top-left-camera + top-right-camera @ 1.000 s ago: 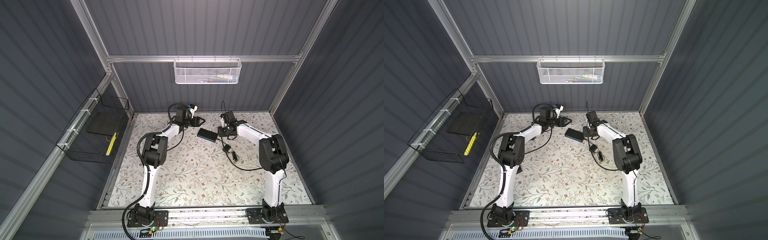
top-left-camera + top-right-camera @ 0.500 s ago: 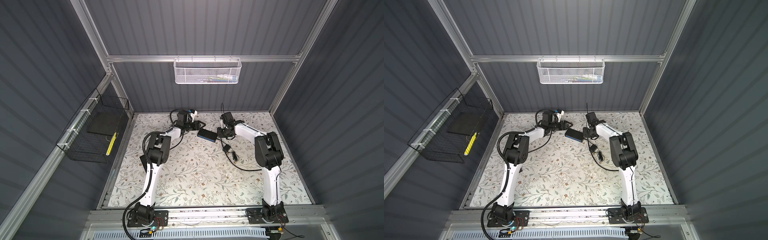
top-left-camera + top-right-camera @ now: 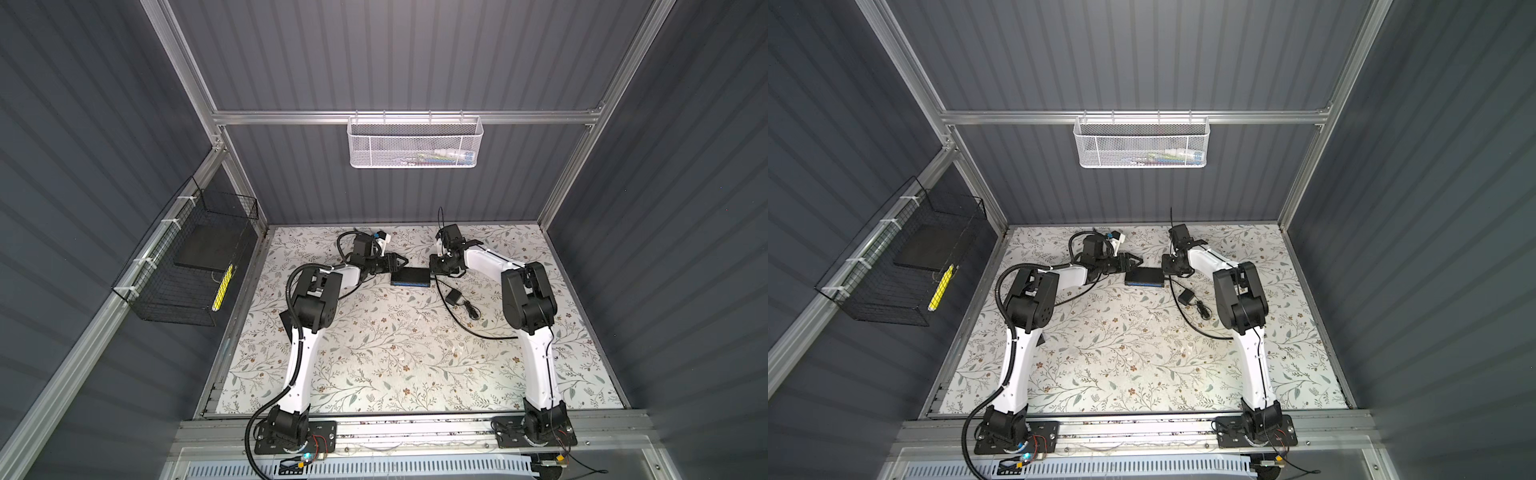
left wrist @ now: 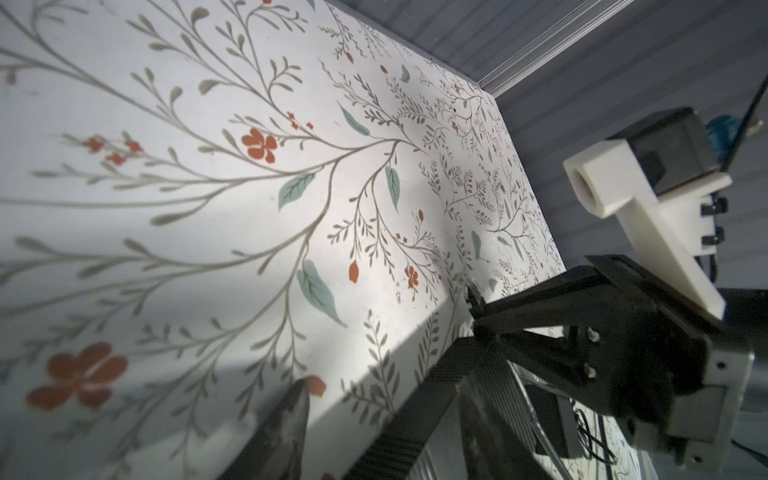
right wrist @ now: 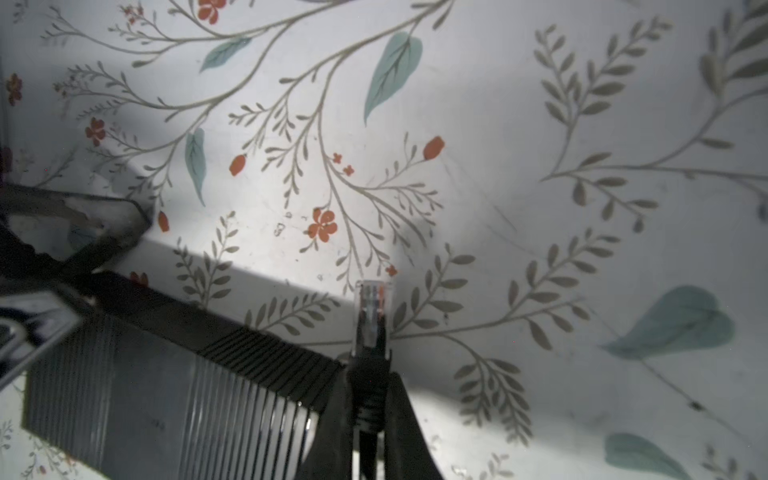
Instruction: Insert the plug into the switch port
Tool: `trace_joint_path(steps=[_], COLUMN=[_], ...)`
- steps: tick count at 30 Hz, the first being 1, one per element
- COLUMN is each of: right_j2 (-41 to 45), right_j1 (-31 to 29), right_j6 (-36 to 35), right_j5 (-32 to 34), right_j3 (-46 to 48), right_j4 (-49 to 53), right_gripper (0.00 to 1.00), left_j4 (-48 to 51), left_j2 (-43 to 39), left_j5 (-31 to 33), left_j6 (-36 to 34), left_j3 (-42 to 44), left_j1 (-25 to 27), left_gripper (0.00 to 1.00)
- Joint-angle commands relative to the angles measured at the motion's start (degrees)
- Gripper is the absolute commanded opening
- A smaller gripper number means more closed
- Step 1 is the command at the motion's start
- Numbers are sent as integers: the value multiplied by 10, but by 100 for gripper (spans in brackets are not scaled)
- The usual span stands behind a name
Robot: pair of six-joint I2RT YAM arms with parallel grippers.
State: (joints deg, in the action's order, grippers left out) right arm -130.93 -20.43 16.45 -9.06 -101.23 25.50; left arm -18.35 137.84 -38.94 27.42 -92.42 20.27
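Observation:
My right gripper has the plug's tip (image 5: 372,297) jutting past the box's corner, so it should pull back and bring the plug round before the box's blue front side (image 3: 410,285).
A flat black box (image 3: 410,275) (image 3: 1144,275) with a blue front face lies at the back middle of the floral table. Its switch port is too small to make out. My left gripper (image 3: 400,262) (image 4: 381,379) is open and straddles the box's left end (image 4: 419,411). One finger (image 4: 291,415) stands clear of the ribbed edge. My right gripper (image 3: 434,272) (image 5: 370,399) sits at the box's right end, shut on the boot of a clear plug (image 5: 372,307). The plug's tip sticks out past the box's corner (image 5: 324,374), over the table.
The plug's black cable (image 3: 457,320) loops across the table by the right arm, past a small black adapter (image 3: 453,297). A white mesh basket (image 3: 414,141) hangs on the back wall. A black wire basket (image 3: 187,266) hangs on the left wall.
My left gripper has moved toward the front, to the box's left end. The box has turned to lie squarer, blue face to the front. The right gripper has shifted slightly with the plug.

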Motion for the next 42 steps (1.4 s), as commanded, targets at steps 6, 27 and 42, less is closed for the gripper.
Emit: trace_joint_path(steps=[6, 27, 42], right_j2=[1, 170, 133], right_j1=[-5, -87, -105], right_j6=[-55, -246, -216], right_j5=[-2, -29, -56], right_j3=[-36, 151, 175], right_j4=[32, 92, 88], right_gripper=[0, 0, 0], left_j4=[48, 228, 238], left_j2=[-109, 15, 69], left_j5=[49, 29, 13], left_j6=[-28, -132, -123], left_j3=[69, -157, -199], left_j1=[4, -3, -3], left_gripper=[57, 59, 58])
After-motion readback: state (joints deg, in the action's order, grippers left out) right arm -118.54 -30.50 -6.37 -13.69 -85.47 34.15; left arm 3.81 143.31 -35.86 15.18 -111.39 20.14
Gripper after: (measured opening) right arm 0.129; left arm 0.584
